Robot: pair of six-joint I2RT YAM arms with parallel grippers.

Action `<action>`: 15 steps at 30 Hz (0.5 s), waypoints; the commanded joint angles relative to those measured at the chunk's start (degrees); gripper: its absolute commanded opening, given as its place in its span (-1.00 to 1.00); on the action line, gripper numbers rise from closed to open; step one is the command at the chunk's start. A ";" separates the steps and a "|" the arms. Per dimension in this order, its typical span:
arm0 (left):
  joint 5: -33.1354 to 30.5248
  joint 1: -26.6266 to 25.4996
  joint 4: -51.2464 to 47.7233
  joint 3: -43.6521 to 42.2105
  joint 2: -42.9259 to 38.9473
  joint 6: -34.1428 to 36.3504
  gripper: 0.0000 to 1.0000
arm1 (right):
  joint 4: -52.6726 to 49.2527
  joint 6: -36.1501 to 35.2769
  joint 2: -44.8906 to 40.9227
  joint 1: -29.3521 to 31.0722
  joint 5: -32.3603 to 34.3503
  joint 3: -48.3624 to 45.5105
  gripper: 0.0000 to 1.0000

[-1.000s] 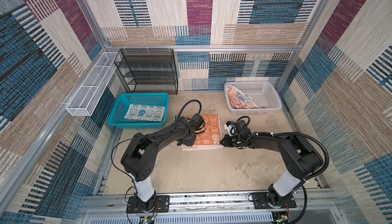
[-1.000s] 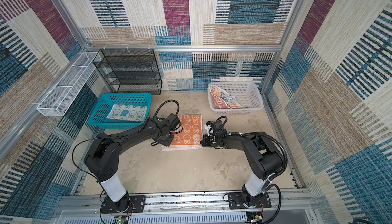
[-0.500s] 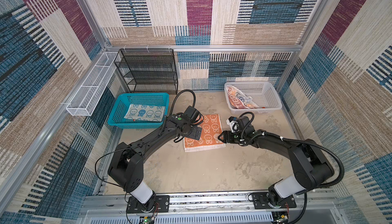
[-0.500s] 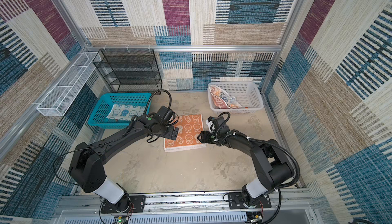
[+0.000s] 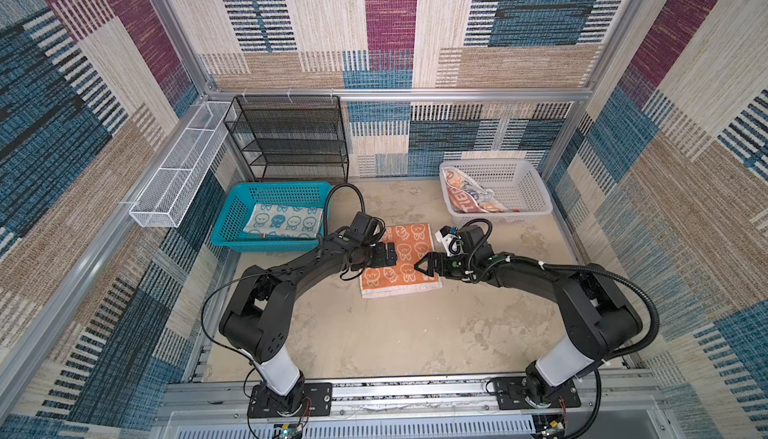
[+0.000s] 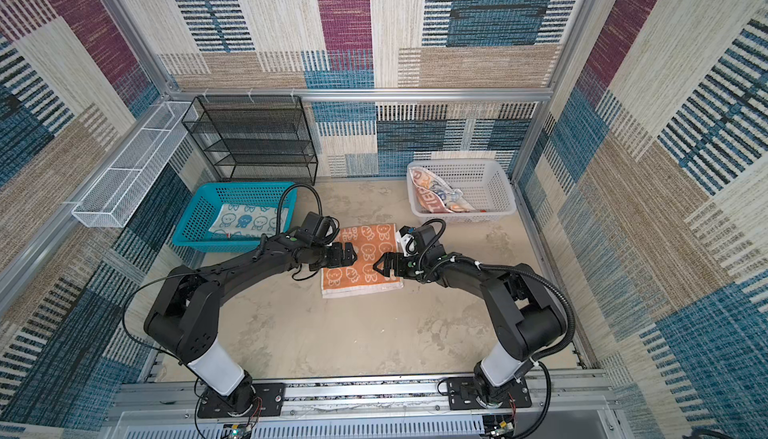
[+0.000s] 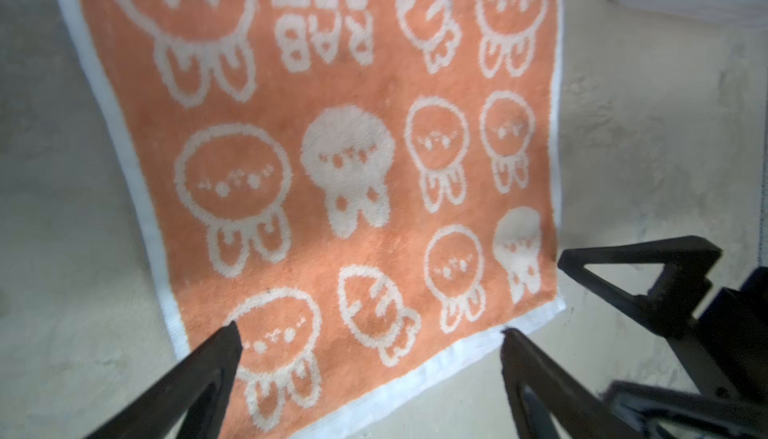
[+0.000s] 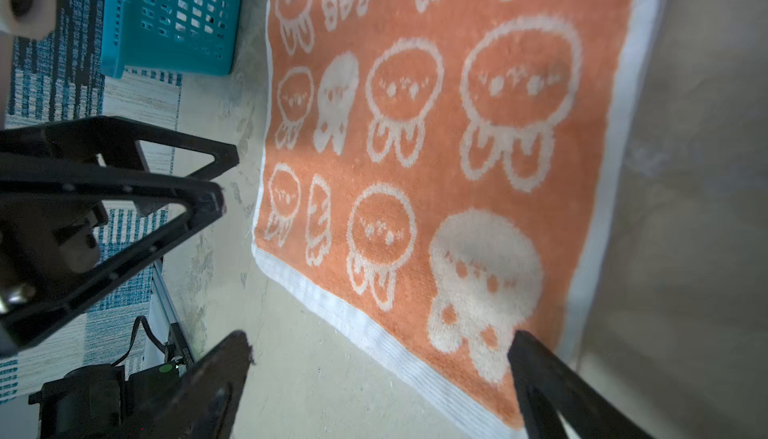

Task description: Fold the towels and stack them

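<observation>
The orange towel is far back, with its far edge [image 5: 409, 225] past my left gripper, so both grippers should first reach its far corners and pull the towel closer.
The orange towel [image 5: 405, 264] [image 6: 365, 258] with white rabbit faces lies flat on the table in both top views, white hem toward the front. My left gripper [image 5: 388, 253] [image 6: 348, 256] hovers open over its left part; in the left wrist view the gripper [image 7: 370, 331] straddles a corner of the towel [image 7: 332, 167]. My right gripper [image 5: 419, 267] [image 6: 379, 267] is open over its right edge, with nothing between its fingers [image 8: 379, 337]. A pale towel [image 5: 282, 221] with blue rabbit faces lies in the blue basket. A whitish lettered towel [image 5: 467, 198] lies crumpled in the white basket.
The blue basket [image 5: 232, 225] stands at the back left and the white basket [image 5: 525, 192] at the back right. A black wire shelf [image 5: 291, 138] is against the back wall, a white wire tray [image 5: 178, 175] on the left wall. Bare tabletop [image 5: 395, 341] lies in front.
Both grippers have opened and let go of the orange towel, which now lies flat. Both have lifted slightly and now hover over its left and right sides.
</observation>
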 commanded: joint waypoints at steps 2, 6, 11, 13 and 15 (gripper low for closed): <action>0.76 0.16 3.34 -3.64 0.22 -1.30 1.00 | 3.47 0.38 0.72 0.06 -0.50 -2.61 0.99; 1.99 -0.12 4.32 -6.78 0.86 -1.30 1.00 | 2.03 -0.79 1.21 0.06 1.63 -5.32 0.99; 1.31 -0.91 5.28 -11.76 -1.71 -1.76 1.00 | 1.60 -0.85 -1.05 0.06 2.47 -9.95 0.98; 0.95 -1.59 4.17 -12.44 -3.83 -1.40 1.00 | 0.01 -1.26 -3.26 0.14 2.78 -10.48 0.98; 0.02 -1.97 1.92 -11.66 -6.27 -0.66 1.00 | -3.51 -2.18 -5.95 0.14 3.29 -9.12 0.98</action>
